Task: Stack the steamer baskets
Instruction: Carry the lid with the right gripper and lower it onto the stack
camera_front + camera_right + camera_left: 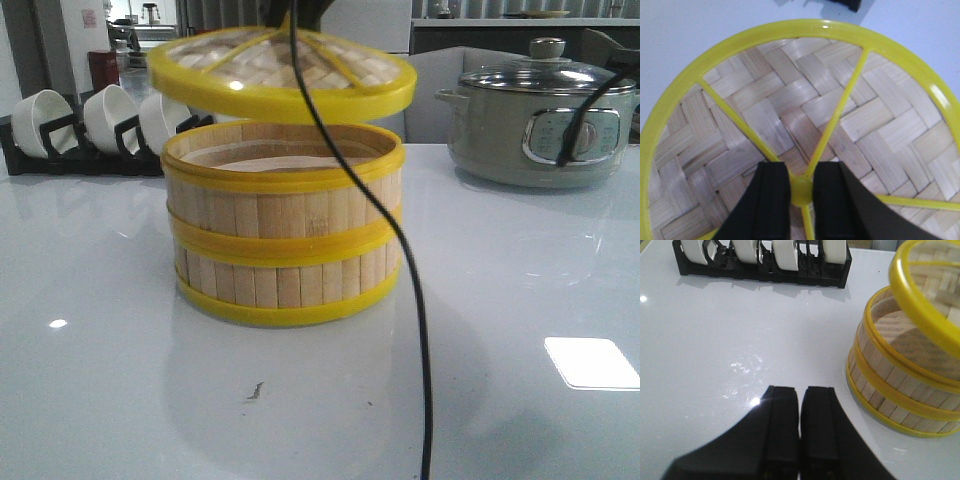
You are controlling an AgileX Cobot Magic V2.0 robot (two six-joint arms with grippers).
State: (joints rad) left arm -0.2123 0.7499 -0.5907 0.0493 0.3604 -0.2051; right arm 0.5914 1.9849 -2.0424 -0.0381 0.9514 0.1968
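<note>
The robot's right gripper next lowers the woven lid (285,100), which hangs by its knob over the top basket's open rim (285,180), until the lid sits flush, and then lets go.
Two steamer baskets (285,225) stand stacked one on the other at the table's middle, bamboo slats with yellow rims. They also show in the left wrist view (900,375). My right gripper (801,192) is shut on the yellow knob of the woven lid (790,120) and holds the lid (282,70) a little above the stack, tilted. My left gripper (800,405) is shut and empty, above bare table to the left of the stack.
A grey electric pot (540,115) with a glass lid stands at the back right. A black rack with white bowls (90,125) stands at the back left, also in the left wrist view (760,260). A black cable (400,260) hangs in front of the stack.
</note>
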